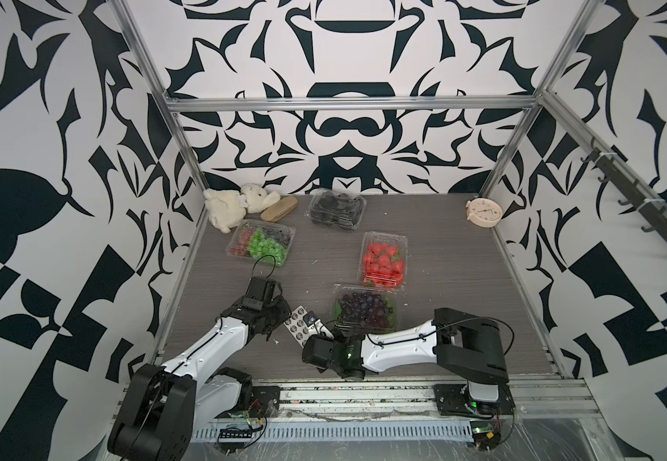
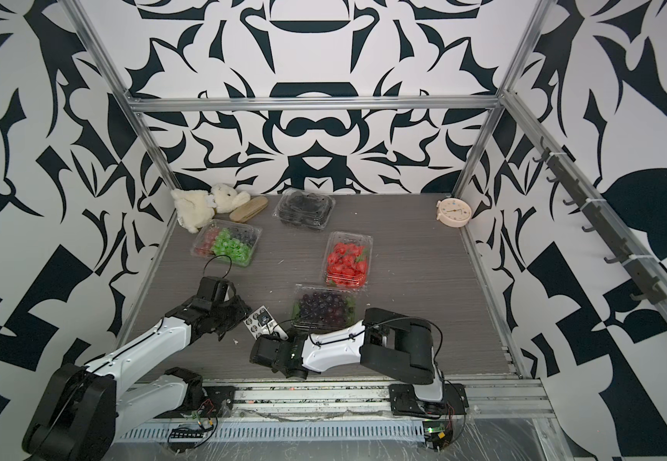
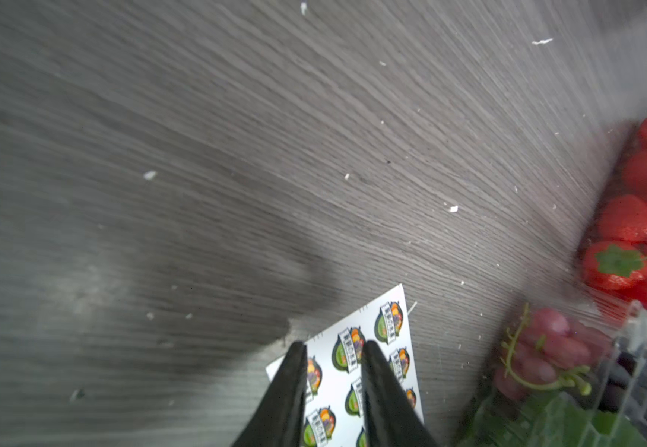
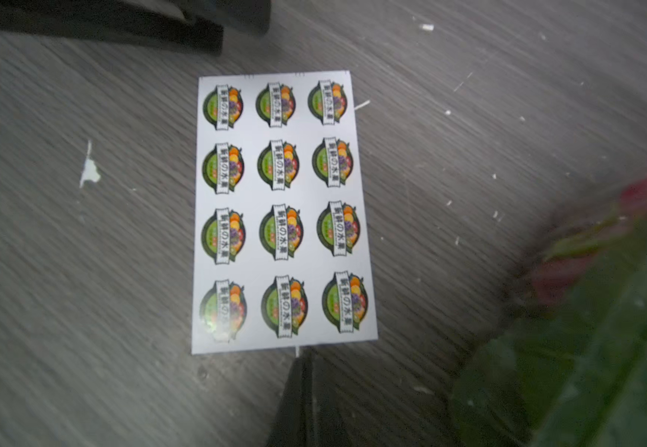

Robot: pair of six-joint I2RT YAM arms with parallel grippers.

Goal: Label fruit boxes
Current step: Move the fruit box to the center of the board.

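Observation:
The sheet's near edge (image 4: 286, 345) lies flat at my right gripper's shut fingers, so my left gripper should steady the sheet's far end (image 4: 275, 79) while my right gripper takes the sheet.
Four clear fruit boxes lie on the grey table: mixed green grapes and berries (image 1: 262, 243), black berries (image 1: 337, 209), strawberries (image 1: 383, 259) and purple grapes (image 1: 365, 307). A white sheet of round stickers (image 4: 281, 209) lies flat just left of the grape box (image 3: 546, 360). My left gripper (image 3: 334, 348) hovers over the sheet's far end, open with a narrow gap through which the stickers show. My right gripper (image 4: 302, 358) is shut, its tips at the sheet's near edge with nothing visible between them. In both top views the two hands are apart, at opposite ends of the sheet (image 1: 298, 325).
A white plush rabbit (image 1: 236, 205) and a tan oblong case (image 1: 280, 208) lie at the back left. At the back right corner stands a cream alarm clock (image 1: 483, 211). Metal frame posts edge the table, and small paper scraps (image 4: 89, 172) dot its surface.

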